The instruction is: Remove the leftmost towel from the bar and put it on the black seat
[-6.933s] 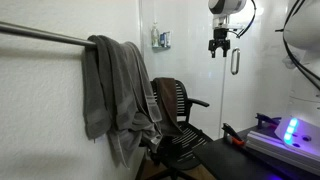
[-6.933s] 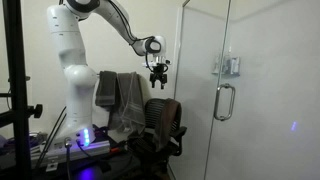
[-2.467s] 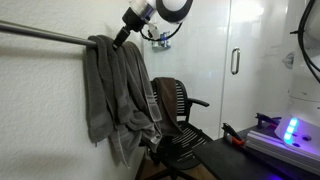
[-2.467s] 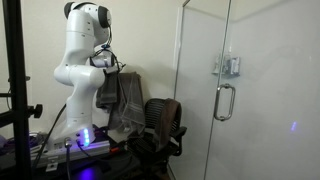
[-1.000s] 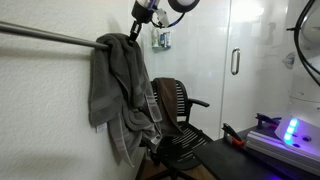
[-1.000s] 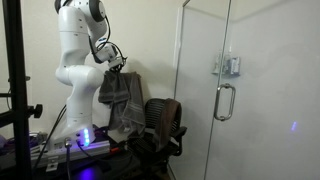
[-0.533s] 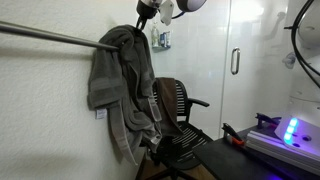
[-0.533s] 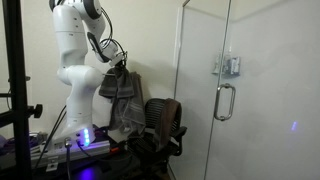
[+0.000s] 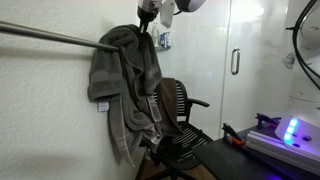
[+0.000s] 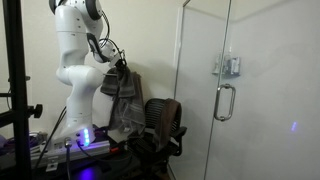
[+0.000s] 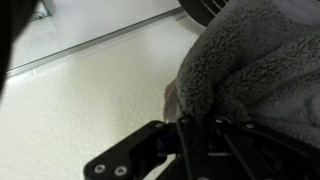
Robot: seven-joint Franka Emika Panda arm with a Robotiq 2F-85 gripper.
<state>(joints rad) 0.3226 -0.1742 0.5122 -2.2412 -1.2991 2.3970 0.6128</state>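
The dark grey towel still hangs over the silver bar beside my gripper, so next I move back above the bar and lift the towel clear.
In an exterior view my gripper (image 9: 144, 24) is shut on the bunched top of the dark grey towel (image 9: 103, 72), just above the silver bar (image 9: 40, 37). The towel's white tag (image 9: 102, 105) hangs at its lower edge. A longer, paler towel (image 9: 137, 112) hangs beside it, down toward the black seat (image 9: 181, 122). In the wrist view grey terry fabric (image 11: 250, 65) fills the space between the shut fingers of the gripper (image 11: 192, 128). From the opposite side I see the gripper (image 10: 120, 65), the towel (image 10: 120, 86) and the seat (image 10: 160, 120).
A glass shower door with a metal handle (image 9: 235, 60) (image 10: 224, 100) stands beyond the seat. The robot's base with a blue light (image 10: 84, 135) is beside the towels. A black post (image 10: 12, 90) stands at the frame's edge. A white wall runs behind the bar.
The gripper has risen a little with the towel's top in it. The dark grey towel's lower edge and tag have climbed higher, bunching the cloth at the bar.
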